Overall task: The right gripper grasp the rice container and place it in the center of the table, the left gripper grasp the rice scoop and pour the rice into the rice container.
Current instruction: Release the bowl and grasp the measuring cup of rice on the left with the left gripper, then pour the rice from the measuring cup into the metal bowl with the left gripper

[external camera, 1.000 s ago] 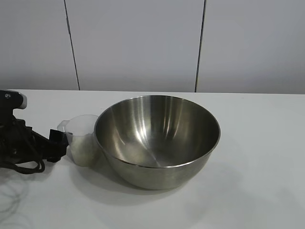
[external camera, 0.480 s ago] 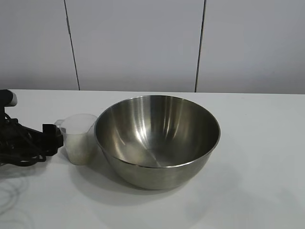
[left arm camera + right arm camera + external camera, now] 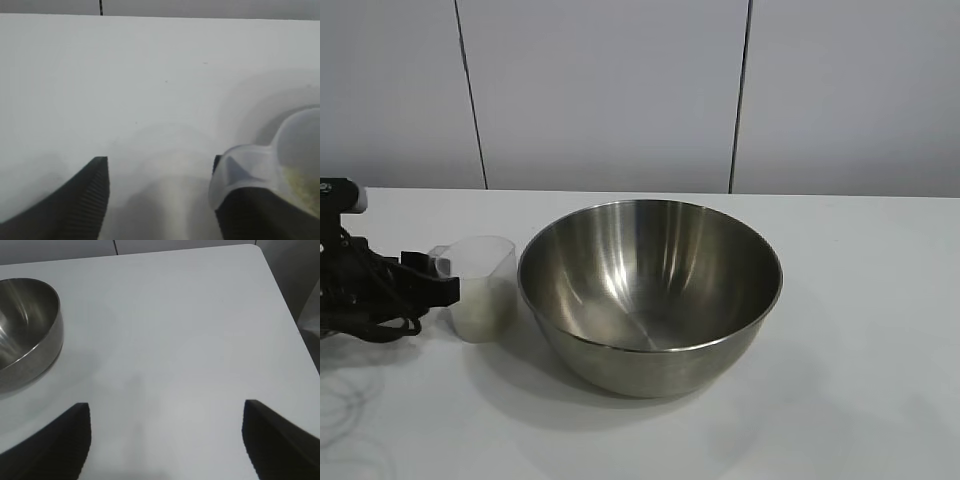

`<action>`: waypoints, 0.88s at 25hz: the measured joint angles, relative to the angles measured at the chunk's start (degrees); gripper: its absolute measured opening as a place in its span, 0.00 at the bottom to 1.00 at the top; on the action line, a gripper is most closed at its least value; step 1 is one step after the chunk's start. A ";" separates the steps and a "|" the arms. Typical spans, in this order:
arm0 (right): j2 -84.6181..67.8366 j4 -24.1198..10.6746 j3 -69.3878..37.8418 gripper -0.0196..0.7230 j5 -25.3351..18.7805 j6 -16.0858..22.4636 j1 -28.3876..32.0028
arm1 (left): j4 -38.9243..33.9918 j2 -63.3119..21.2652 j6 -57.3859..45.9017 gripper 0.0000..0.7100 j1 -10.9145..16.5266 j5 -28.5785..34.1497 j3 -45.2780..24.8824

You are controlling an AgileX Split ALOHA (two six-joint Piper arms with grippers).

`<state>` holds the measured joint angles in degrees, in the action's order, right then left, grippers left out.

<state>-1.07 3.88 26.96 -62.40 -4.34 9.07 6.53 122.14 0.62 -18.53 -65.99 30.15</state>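
The rice (image 3: 485,305) scoop (image 3: 482,315) is filled with rice only in its lower part, so the rice will cover just the bottom of the rice container when the robot pours.
The rice container (image 3: 650,290), a big shiny steel bowl, stands mid-table and looks empty; its edge also shows in the right wrist view (image 3: 25,330). The rice scoop (image 3: 480,290), a clear plastic cup holding rice (image 3: 300,182), stands upright on the white table (image 3: 860,330) just left of the bowl, apart from it. My left gripper (image 3: 432,280) is at the scoop's handle side, low over the table. In the left wrist view the left gripper (image 3: 160,162) is open, and the scoop's handle (image 3: 240,165) lies against one finger. My right gripper (image 3: 167,412) is open over bare table, right of the bowl.
A black cable (image 3: 370,325) loops beside the left arm at the table's left edge. The table's corner and right edge (image 3: 280,295) show in the right wrist view. A grey panelled wall (image 3: 610,90) stands behind the table.
The scoop has shifted left, away from the bowl. The left gripper has risen slightly and stays at the scoop's handle.
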 joint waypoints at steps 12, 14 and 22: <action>0.00 0.00 0.00 0.79 0.00 0.00 0.00 | -2.38 -3.68 4.69 0.01 0.00 0.42 0.00; 0.00 0.00 0.00 0.79 0.00 0.00 0.00 | -3.68 -4.54 5.57 0.01 0.00 0.42 0.00; 0.00 0.00 0.00 0.79 0.00 0.00 0.00 | -5.47 -12.29 14.71 0.01 0.00 1.38 0.73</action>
<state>-1.07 3.88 26.96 -62.40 -4.34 9.07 1.06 109.85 15.33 -18.53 -64.61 30.89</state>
